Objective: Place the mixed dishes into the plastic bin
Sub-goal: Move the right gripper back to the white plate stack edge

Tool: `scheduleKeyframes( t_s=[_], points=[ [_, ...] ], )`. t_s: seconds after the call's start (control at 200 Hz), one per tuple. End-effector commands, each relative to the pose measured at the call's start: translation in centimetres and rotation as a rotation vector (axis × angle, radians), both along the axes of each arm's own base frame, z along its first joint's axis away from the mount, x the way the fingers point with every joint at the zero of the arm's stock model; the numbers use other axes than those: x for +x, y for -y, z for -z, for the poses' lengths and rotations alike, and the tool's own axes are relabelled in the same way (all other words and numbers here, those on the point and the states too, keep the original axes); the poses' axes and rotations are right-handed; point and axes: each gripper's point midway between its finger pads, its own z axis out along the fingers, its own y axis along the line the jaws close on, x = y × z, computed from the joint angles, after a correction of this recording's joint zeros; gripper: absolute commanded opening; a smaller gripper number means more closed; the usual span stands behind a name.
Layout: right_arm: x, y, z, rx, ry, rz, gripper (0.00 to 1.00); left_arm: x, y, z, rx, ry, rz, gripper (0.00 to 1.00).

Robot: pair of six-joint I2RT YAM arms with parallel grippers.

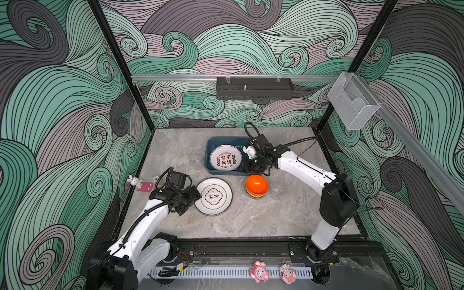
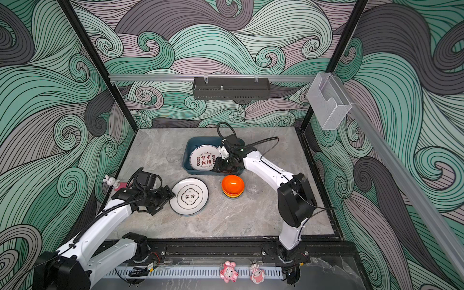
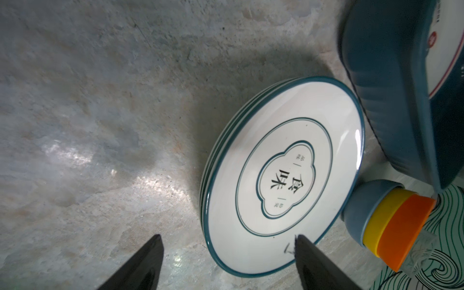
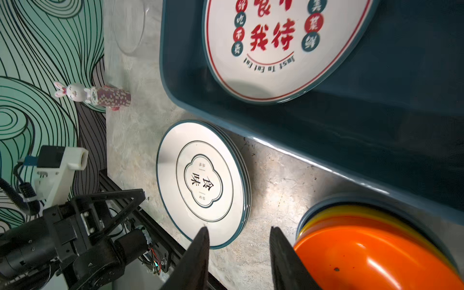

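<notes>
The plates' rims point(image 3: 226, 132) lie close together, so next my right gripper steadies the stack's edge point(image 1: 230, 185) by the bowls while my left gripper takes the top plate.
The teal plastic bin point(image 1: 208, 160) point(image 2: 187, 162) point(image 4: 351, 130) holds one white plate with red characters point(image 1: 225, 157) point(image 4: 276, 50). A stack of teal-rimmed white plates point(image 1: 213, 196) point(image 3: 283, 175) point(image 4: 200, 180) lies on the table. Beside it are stacked upright bowls point(image 1: 256, 185) point(image 3: 389, 221), orange on top. Clear tumblers stand left of the bin point(image 1: 195, 157) and right of the bowls point(image 1: 278, 188). My left gripper point(image 1: 198, 198) point(image 3: 227, 237) is open, its jaws straddling the stack's near edge. My right gripper point(image 1: 247, 168) point(image 4: 239, 228) hovers open and empty over the bin's near right corner.
A white bunny figurine point(image 1: 135, 181) stands by the left wall. Two pink figurines point(image 1: 259, 271) sit on the front rail. A black perforated tray point(image 1: 254, 88) hangs on the back wall, a clear holder point(image 1: 352, 100) on the right wall.
</notes>
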Motion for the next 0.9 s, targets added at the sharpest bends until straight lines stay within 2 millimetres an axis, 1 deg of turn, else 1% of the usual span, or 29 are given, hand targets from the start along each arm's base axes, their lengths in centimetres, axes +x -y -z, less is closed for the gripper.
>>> scheduleKeyframes(
  t_s=[0.0,0.09,0.2,0.25,0.395,0.61,0.851,0.896],
  points=[
    [-1.6,-0.3,1.1,-0.055,-0.010,-0.046,0.41,0.4,0.3,0.6,-0.006,-0.020,0.038,0.85],
    [-2.2,-0.3,2.2,-0.077,-0.031,-0.044,0.42,0.8,1.5,1.3,-0.059,-0.042,0.072,0.85],
    [-2.7,-0.5,3.2,-0.098,-0.053,-0.052,0.42,1.1,2.4,2.4,-0.098,-0.077,0.089,0.84],
    [-3.0,-0.7,3.5,-0.108,-0.055,-0.060,0.42,1.3,2.6,2.6,-0.107,-0.075,0.090,0.84],
    [-3.6,-1.1,4.4,-0.126,-0.070,-0.080,0.42,2.1,2.8,2.4,-0.114,-0.051,0.096,0.84],
    [-3.7,-1.3,5.8,-0.160,-0.078,-0.092,0.42,1.8,3.4,3.4,-0.140,-0.089,0.111,0.83],
    [-3.6,-2.0,6.8,-0.206,-0.073,-0.111,0.41,1.9,4.2,2.8,-0.174,-0.065,0.148,0.72],
    [-3.7,-2.2,7.1,-0.215,-0.074,-0.115,0.41,1.8,4.3,2.7,-0.176,-0.062,0.153,0.71]
  ],
)
